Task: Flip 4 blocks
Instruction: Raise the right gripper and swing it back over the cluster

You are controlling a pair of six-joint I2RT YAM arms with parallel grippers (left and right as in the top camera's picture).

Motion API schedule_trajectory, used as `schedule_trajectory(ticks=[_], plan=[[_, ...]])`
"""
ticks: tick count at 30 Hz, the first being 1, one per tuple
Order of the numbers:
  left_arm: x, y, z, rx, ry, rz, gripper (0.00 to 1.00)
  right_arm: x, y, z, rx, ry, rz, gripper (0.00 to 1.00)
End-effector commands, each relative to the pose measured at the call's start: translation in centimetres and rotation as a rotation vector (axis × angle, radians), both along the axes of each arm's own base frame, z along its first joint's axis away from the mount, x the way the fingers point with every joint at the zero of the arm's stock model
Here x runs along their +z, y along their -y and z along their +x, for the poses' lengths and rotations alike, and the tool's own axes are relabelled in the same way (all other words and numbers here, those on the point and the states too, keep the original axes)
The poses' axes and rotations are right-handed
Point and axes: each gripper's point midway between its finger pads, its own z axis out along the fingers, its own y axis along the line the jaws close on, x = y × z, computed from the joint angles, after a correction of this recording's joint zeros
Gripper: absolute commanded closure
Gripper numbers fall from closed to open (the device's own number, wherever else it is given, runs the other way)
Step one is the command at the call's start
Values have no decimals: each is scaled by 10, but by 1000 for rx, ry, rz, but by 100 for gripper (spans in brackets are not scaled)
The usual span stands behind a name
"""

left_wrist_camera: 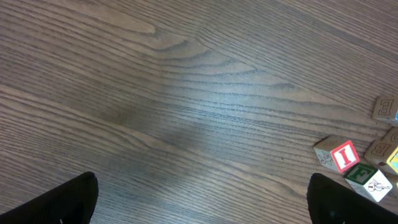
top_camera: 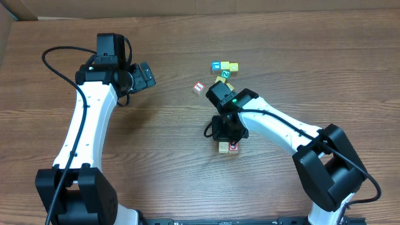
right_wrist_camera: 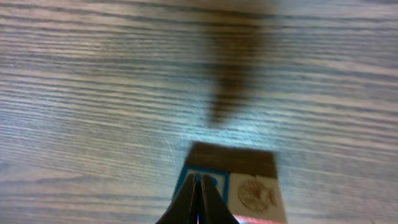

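My right gripper should keep moving clear of the two blocks and open on its way to the cluster (top_camera: 225,73), because the tan block is flush beside the red-printed block (top_camera: 233,149).
Two small wooden blocks lie side by side near the table's middle, a tan one (top_camera: 223,147) and a red-printed one (top_camera: 234,147). My right gripper (top_camera: 227,132) hangs just behind them, shut with nothing between its fingers. In the right wrist view its closed tips (right_wrist_camera: 198,182) rest over a blue-framed face of the left block (right_wrist_camera: 214,182); the cream block (right_wrist_camera: 255,193) beside it shows an embossed picture. Another red-printed block (top_camera: 199,87) lies alone; the left wrist view shows it with a red letter I (left_wrist_camera: 342,155). My left gripper (top_camera: 146,76) is open at far left, away from all blocks.
A cluster of blue, yellow and green cubes (top_camera: 224,67) sits at the back, beyond the right gripper. A green-printed cube (left_wrist_camera: 369,180) and tan cubes (left_wrist_camera: 385,107) show at the right edge of the left wrist view. Bare wood lies under the left fingers (left_wrist_camera: 68,202).
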Motion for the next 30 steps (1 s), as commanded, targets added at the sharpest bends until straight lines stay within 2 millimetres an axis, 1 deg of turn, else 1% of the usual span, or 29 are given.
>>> schedule_trajectory(ticks=[1, 3, 4, 6, 9, 11, 13, 15, 16, 17, 18, 20, 22, 23, 24, 26, 27, 29, 30], plan=[[6, 1, 5, 7, 17, -5, 0, 26, 6, 30, -52, 44, 31, 96], [6, 1, 5, 7, 17, -5, 0, 39, 18, 40, -69, 48, 29, 96], [6, 1, 5, 7, 17, -5, 0, 45, 27, 45, -95, 41, 24, 96], [6, 1, 5, 7, 17, -5, 0, 49, 46, 50, -147, 19, 9, 96], [5, 1, 5, 7, 17, -5, 0, 47, 77, 52, -235, -36, -16, 96], [5, 1, 5, 7, 17, -5, 0, 45, 92, 52, -276, -64, -24, 96], [5, 1, 5, 7, 17, -5, 0, 42, 102, 54, -306, -69, -26, 96], [6, 1, 5, 7, 17, -5, 0, 41, 108, 63, -327, -49, -15, 96], [6, 1, 5, 7, 17, -5, 0, 41, 108, 69, -334, -27, -3, 90], [5, 1, 5, 7, 17, -5, 0, 42, 108, 74, -336, -12, 5, 75], [6, 1, 5, 7, 17, -5, 0, 42, 106, 80, -338, 11, 16, 54], [5, 1, 5, 7, 17, -5, 0, 43, 104, 88, -315, 48, 34, 46], [5, 1, 5, 7, 17, -5, 0, 46, 98, 96, -241, 92, 48, 38], [5, 1, 5, 7, 17, -5, 0, 51, 92, 99, -191, 113, 60, 34], [5, 1, 5, 7, 17, -5, 0, 57, 87, 103, -143, 135, 65, 30], [5, 1, 5, 7, 17, -5, 0, 72, 78, 111, -69, 182, 68, 28], [5, 1, 5, 7, 17, -5, 0, 81, 74, 118, -33, 221, 60, 28], [6, 1, 5, 7, 17, -5, 0, 98, 64, 134, 80, 316, 64, 24], [6, 1, 5, 7, 17, -5, 0, 104, 56, 139, 141, 357, 79, 13]])
